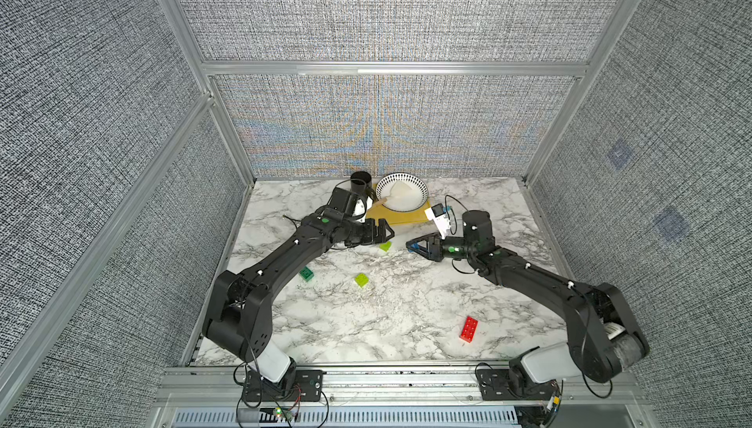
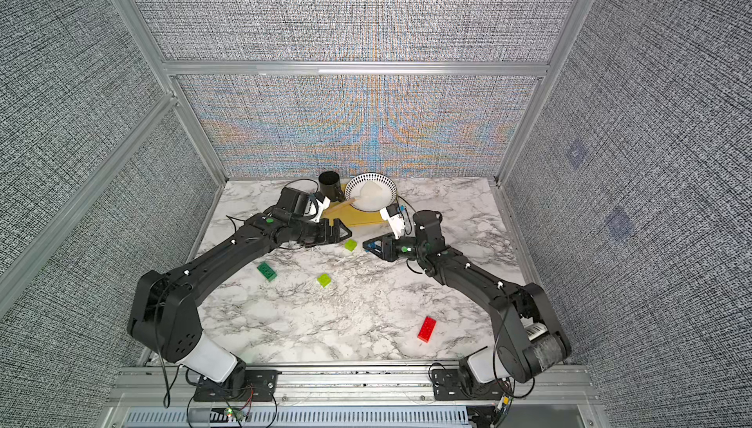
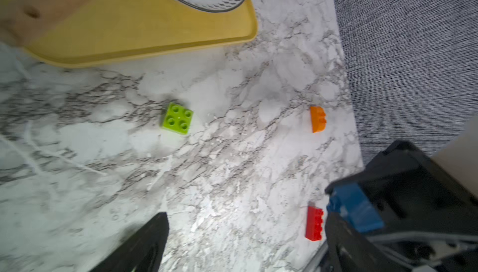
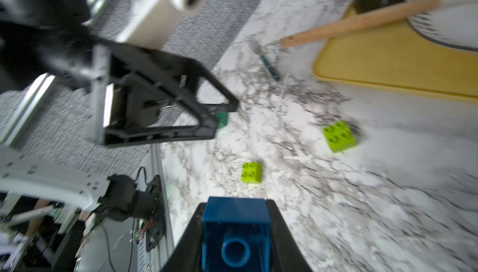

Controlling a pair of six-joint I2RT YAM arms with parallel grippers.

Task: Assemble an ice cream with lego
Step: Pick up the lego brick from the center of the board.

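Note:
The blue brick's hollow bottom side (image 4: 235, 252) is turned to my right gripper's wrist. My left gripper should take the blue brick over and turn its studs up before stacking.
My right gripper (image 1: 412, 247) (image 2: 368, 247) is shut on the blue lego brick (image 4: 236, 232) (image 3: 354, 211), held above the table's middle. My left gripper (image 1: 388, 232) (image 2: 346, 232) (image 3: 240, 244) faces it, open and empty. One lime-green brick (image 1: 385, 246) (image 2: 350, 245) (image 3: 178, 118) (image 4: 338, 136) lies between them on the marble. A second lime-green brick (image 1: 361, 279) (image 4: 251, 172) and a dark green one (image 1: 306, 274) (image 2: 266, 271) lie nearer the front. The red brick (image 1: 469, 328) (image 3: 314, 223) is at front right. The orange brick (image 3: 318, 119) shows only in the left wrist view. No ice cream is in view.
A yellow tray (image 1: 401, 216) (image 4: 388, 61) at the back carries a patterned white bowl (image 1: 401, 191) holding a wooden-handled spatula (image 4: 362, 21). A black mug (image 1: 361, 182) stands beside it. Grey fabric walls enclose three sides.

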